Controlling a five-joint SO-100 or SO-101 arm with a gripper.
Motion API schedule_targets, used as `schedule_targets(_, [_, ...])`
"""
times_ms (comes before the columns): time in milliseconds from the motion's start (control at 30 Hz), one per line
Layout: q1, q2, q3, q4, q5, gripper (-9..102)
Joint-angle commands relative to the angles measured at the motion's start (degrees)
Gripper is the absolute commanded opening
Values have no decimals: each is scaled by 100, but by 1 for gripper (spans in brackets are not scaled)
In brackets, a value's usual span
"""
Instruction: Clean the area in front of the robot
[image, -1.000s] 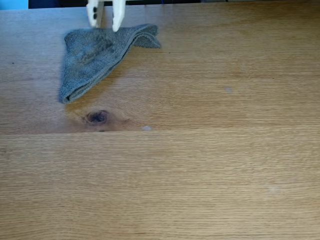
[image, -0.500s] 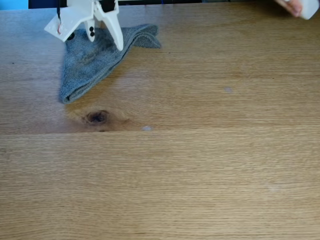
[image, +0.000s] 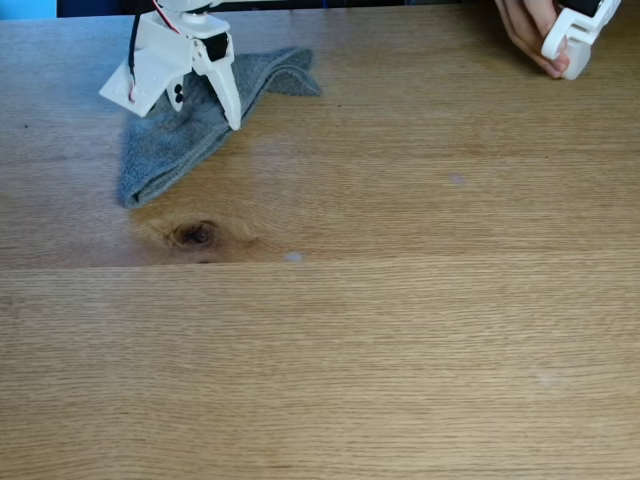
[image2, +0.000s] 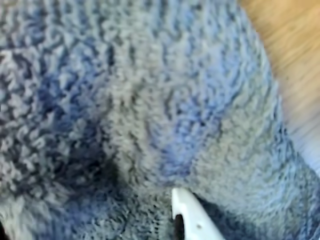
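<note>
Both cloth ends (image: 145, 185) stick out past my open fingers, so I expect the grey terry cloth (image: 195, 116) to bunch up in the middle and spread its ends when I pull it.
The light-brown oak tabletop (image: 400, 330) spreads across the fixed view. A grey terry cloth (image: 165, 150) lies bunched at the far left of it. The robot's white gripper (image: 180, 110) reaches down from the top edge, tilted, with its jaws spread open on the cloth's upper part. Black and red wires run along its body. In the wrist view the cloth (image2: 140, 100) sits very close under the camera, and one white fingertip (image2: 187, 215) presses into its pile.
A person's hand (image: 525, 30) at the top right holds a white plastic object (image: 572, 35) just above the table. A dark knot (image: 195, 234) lies below the cloth. Small pale specks (image: 293, 256) dot the wood, and a plank seam crosses mid-table.
The gripper has come down from the top edge onto the cloth and tilted left. The hand with the white object has moved further in at the top right.
</note>
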Motion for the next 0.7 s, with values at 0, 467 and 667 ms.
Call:
schedule_targets(0, [97,-114,-439,-352,-211,28])
schedule_targets(467, [-88,448,-439,-185,-439,1])
schedule_targets(667, [-650,2188,-439,501,-97,0])
